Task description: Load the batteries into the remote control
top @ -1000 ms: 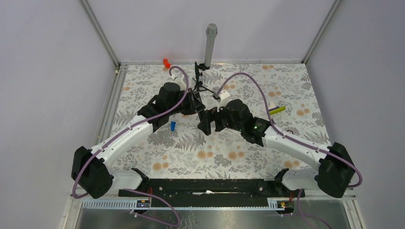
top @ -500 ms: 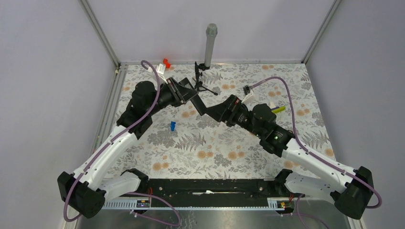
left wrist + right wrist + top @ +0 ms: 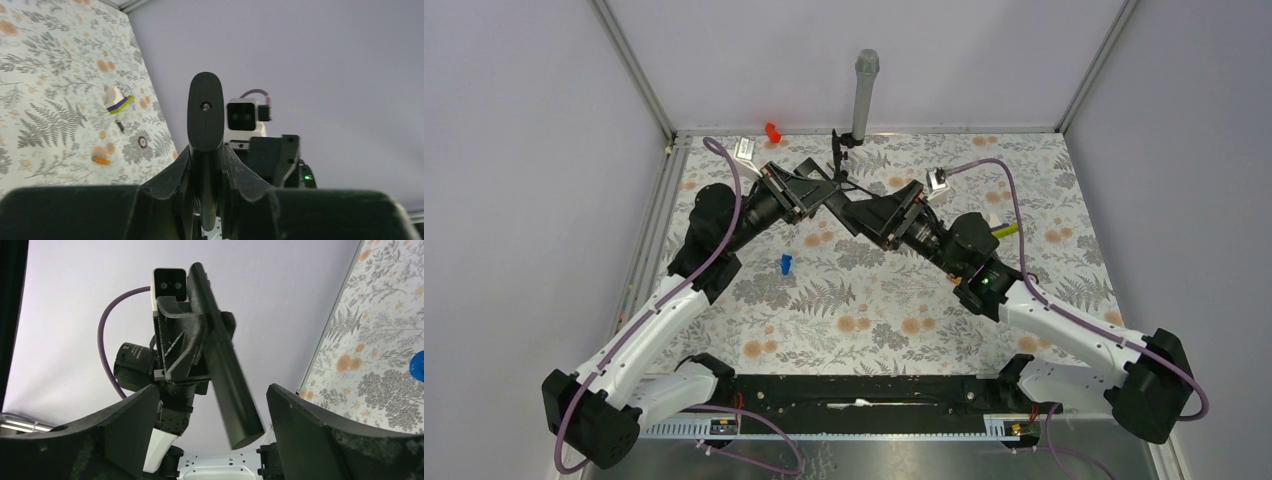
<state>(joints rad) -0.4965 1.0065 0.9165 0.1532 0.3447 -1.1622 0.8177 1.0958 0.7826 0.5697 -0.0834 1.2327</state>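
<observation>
Next, I line up my right gripper's open fingers with the remote control's body [image 3: 226,372] before I close them, because the remote control's loose end [image 3: 244,430] lies at a slant between them.
My left gripper [image 3: 822,198] is shut on the black remote control [image 3: 844,210] and holds it in the air over the far middle of the mat. In the left wrist view the remote [image 3: 205,115] stands edge-on between the fingers [image 3: 175,172]. My right gripper [image 3: 876,215] faces it, open. In the right wrist view the remote's free end [image 3: 230,385] hangs between my spread right fingers [image 3: 295,415] without touching them, and the left gripper [image 3: 182,347] clamps its other end. One orange battery [image 3: 101,160] lies on the mat.
A small blue piece [image 3: 785,263] lies on the floral mat [image 3: 824,320], also in the right wrist view [image 3: 417,366]. A yellow-green stick [image 3: 1005,229] with a white piece lies at the right. A small orange-red thing [image 3: 772,131] sits by the far edge. A grey post [image 3: 864,95] on a black stand rises behind.
Both grippers have risen and moved toward the far side. The left gripper has swung left and back with the remote. The right gripper has followed, and its jaws now stand around the remote's free end.
</observation>
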